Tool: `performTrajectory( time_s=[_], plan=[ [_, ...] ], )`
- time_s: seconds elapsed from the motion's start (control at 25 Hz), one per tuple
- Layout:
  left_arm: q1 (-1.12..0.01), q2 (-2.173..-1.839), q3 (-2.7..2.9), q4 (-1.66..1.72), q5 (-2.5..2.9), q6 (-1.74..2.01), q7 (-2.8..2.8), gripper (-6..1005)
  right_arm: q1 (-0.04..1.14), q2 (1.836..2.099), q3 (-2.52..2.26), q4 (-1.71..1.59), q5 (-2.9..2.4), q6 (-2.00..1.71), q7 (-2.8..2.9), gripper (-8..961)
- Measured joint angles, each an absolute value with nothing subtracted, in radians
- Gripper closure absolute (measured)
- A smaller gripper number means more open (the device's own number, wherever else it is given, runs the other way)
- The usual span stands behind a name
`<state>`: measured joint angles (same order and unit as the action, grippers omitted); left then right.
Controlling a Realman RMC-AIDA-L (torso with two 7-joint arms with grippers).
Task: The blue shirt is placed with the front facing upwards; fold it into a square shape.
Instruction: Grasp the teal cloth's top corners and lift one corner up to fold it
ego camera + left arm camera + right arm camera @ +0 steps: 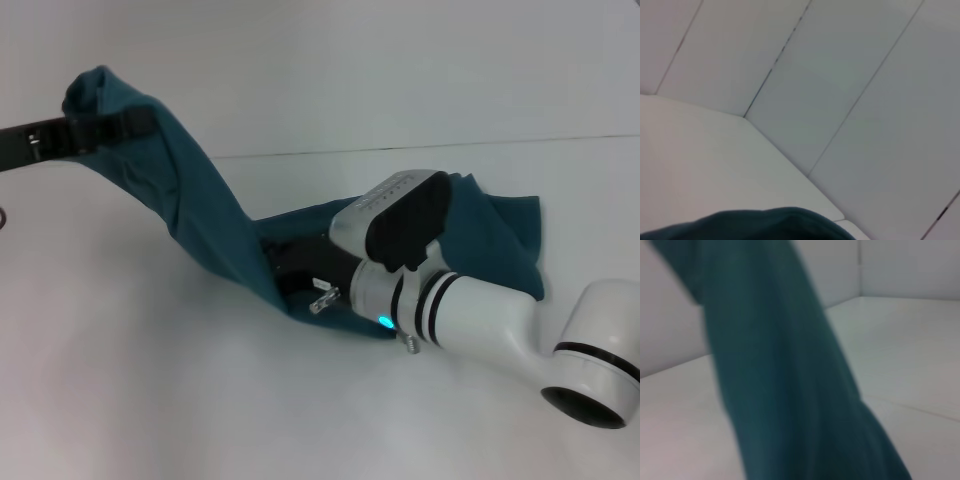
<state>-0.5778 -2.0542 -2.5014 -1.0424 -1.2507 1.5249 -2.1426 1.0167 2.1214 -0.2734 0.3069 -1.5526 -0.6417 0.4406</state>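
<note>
The shirt's lower fold (277, 297) is blocked by my right gripper, which should move back before my left gripper lays the shirt's raised end over the shirt's crumpled part (488, 240).
The blue shirt (212, 215) hangs as a stretched band from the upper left down to the table's middle, with a crumpled part (500, 235) lying behind my right arm. High at the left, my left gripper (103, 128) is shut on a bunched end of it. My right gripper (287, 268) is low over the table, its dark fingers buried in the shirt's lower fold and shut on the cloth. The shirt's print and collar are hidden. Teal cloth (765, 225) fills one edge of the left wrist view. A broad strip of the shirt (775, 365) crosses the right wrist view.
The white table (150, 400) spreads in front and to the left. A pale wall (350, 70) rises behind its far edge. My right arm's white forearm (480, 310) lies across the lower right of the table.
</note>
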Motion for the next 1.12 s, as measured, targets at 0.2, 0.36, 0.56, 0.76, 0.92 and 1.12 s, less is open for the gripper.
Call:
performTrajectory(
  time_s=[0.2,0.36,0.56,0.76,0.92,1.12],
  plan=[
    [-0.602,-2.057,-2.496,-1.034,-1.251,1.526,-2.13,937,0.992,2.12,-0.163,0.326,-1.679,-0.622,0.432,954],
    [-0.602,-2.053,-2.501,-1.033,-1.252,1.528,-2.128,937,0.858,2.109,-0.044,0.306,-1.683,-0.732,0.417,953],
    [-0.602,-2.053,-2.502,-1.033,-1.253,1.534,-2.128,937,0.759,2.108,0.074,0.292,-1.684,-0.818,0.396,953],
    [-0.61,-2.053,-2.494,-1.033,-1.27,1.541,-2.125,937,0.834,2.114,0.075,0.326,-1.74,-0.702,0.368,953],
    [-0.611,-2.054,-2.493,-1.033,-1.27,1.55,-2.122,937,0.892,2.117,0.079,0.348,-1.801,-0.621,0.374,953],
    [-0.607,-2.055,-2.497,-1.032,-1.27,1.55,-2.118,937,0.949,2.119,0.082,0.396,-1.886,-0.585,0.39,953]
  ],
)
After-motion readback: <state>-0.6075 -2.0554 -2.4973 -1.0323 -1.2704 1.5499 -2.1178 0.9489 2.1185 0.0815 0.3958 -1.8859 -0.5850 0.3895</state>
